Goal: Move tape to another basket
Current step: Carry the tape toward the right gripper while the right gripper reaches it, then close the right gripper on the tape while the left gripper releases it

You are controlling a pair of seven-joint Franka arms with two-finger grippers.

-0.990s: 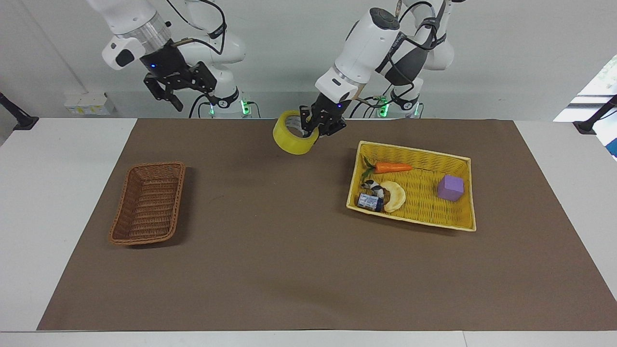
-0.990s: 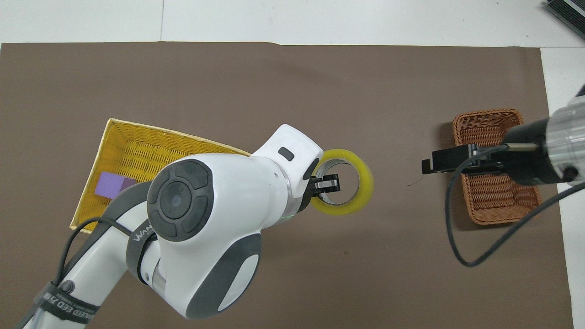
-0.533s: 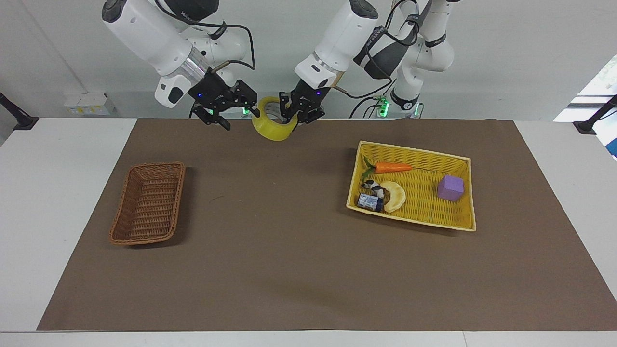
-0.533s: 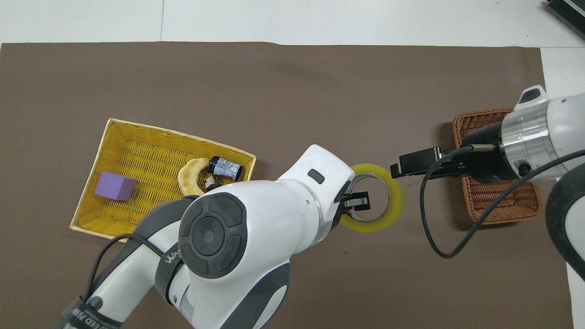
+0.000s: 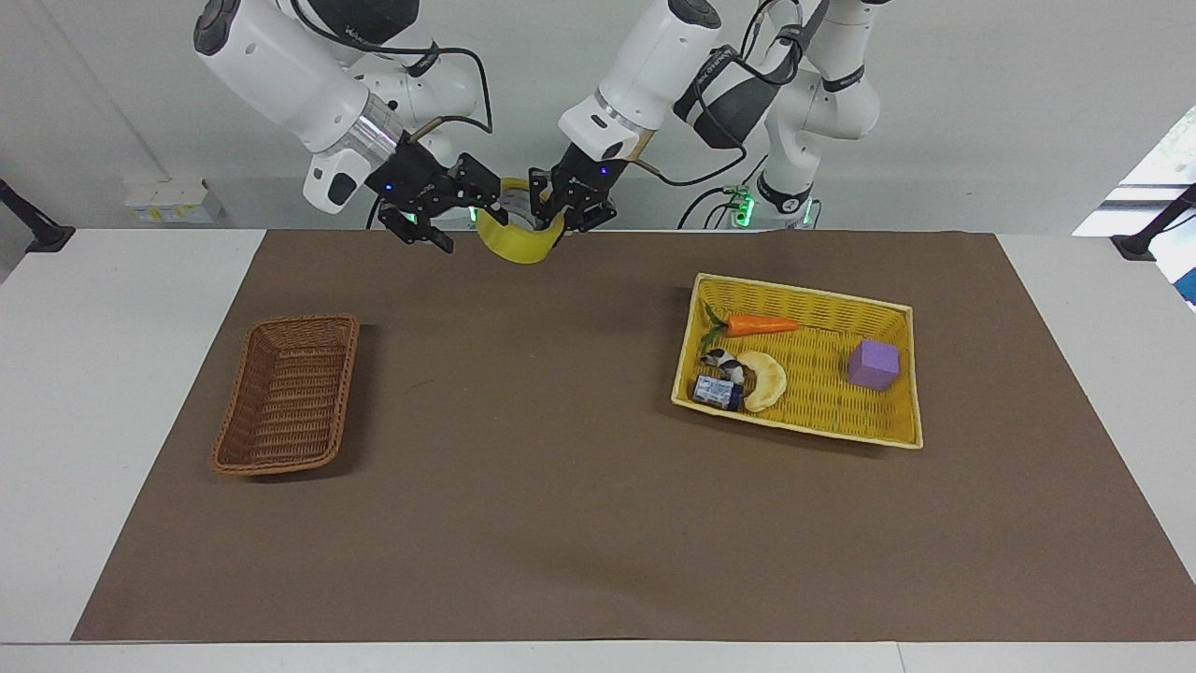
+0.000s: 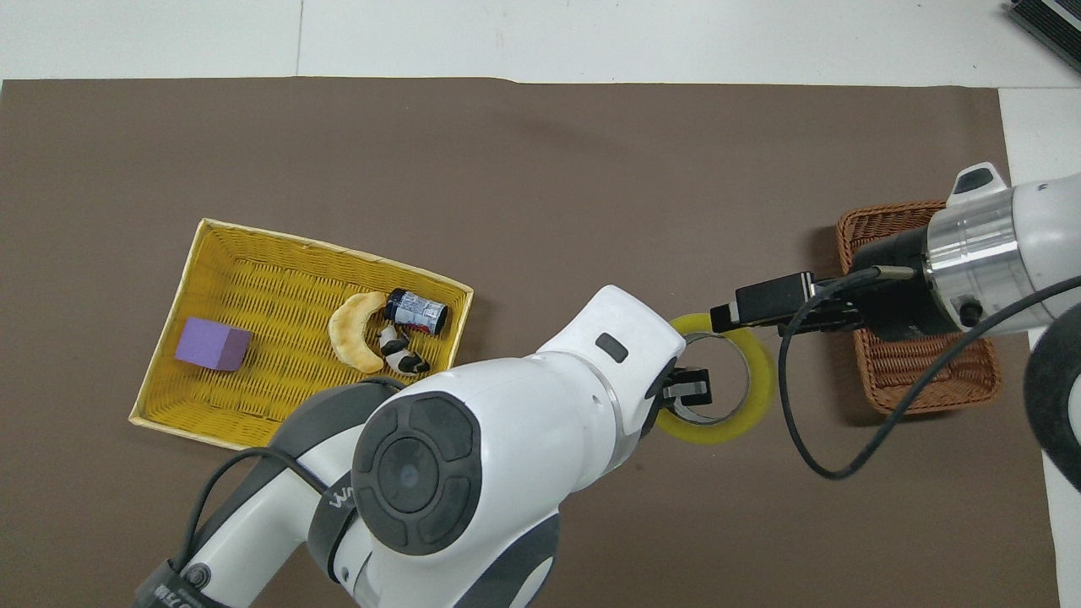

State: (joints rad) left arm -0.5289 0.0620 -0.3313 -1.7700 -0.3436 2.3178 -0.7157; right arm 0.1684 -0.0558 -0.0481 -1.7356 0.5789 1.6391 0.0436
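I should close my right gripper on the tape's rim (image 6: pixel 757 360) before I open my left gripper, because my left gripper is holding the tape far from the brown wicker basket (image 5: pixel 288 393).
The yellow tape (image 5: pixel 512 246) hangs in the air over the mat, between the two baskets. My left gripper (image 5: pixel 553 220) is shut on the tape's rim, one finger inside the core; it also shows in the overhead view (image 6: pixel 688 393) with the tape (image 6: pixel 758 395). My right gripper (image 5: pixel 465 229) is open beside the tape, one finger at its rim, and shows in the overhead view (image 6: pixel 728 314). The brown wicker basket (image 5: pixel 290 402) stands empty at the right arm's end of the table; the right arm partly covers it in the overhead view (image 6: pixel 916 382).
The yellow basket (image 5: pixel 813 397) at the left arm's end holds a carrot (image 5: pixel 761 325), a pale banana (image 5: pixel 768 379), a purple cube (image 5: pixel 874 365) and a small can (image 5: pixel 718 393). A brown mat (image 5: pixel 561 486) covers the table.
My left gripper has carried the tape up and toward the right arm's end. My right gripper has swung in from over the brown basket's side to the tape's rim.
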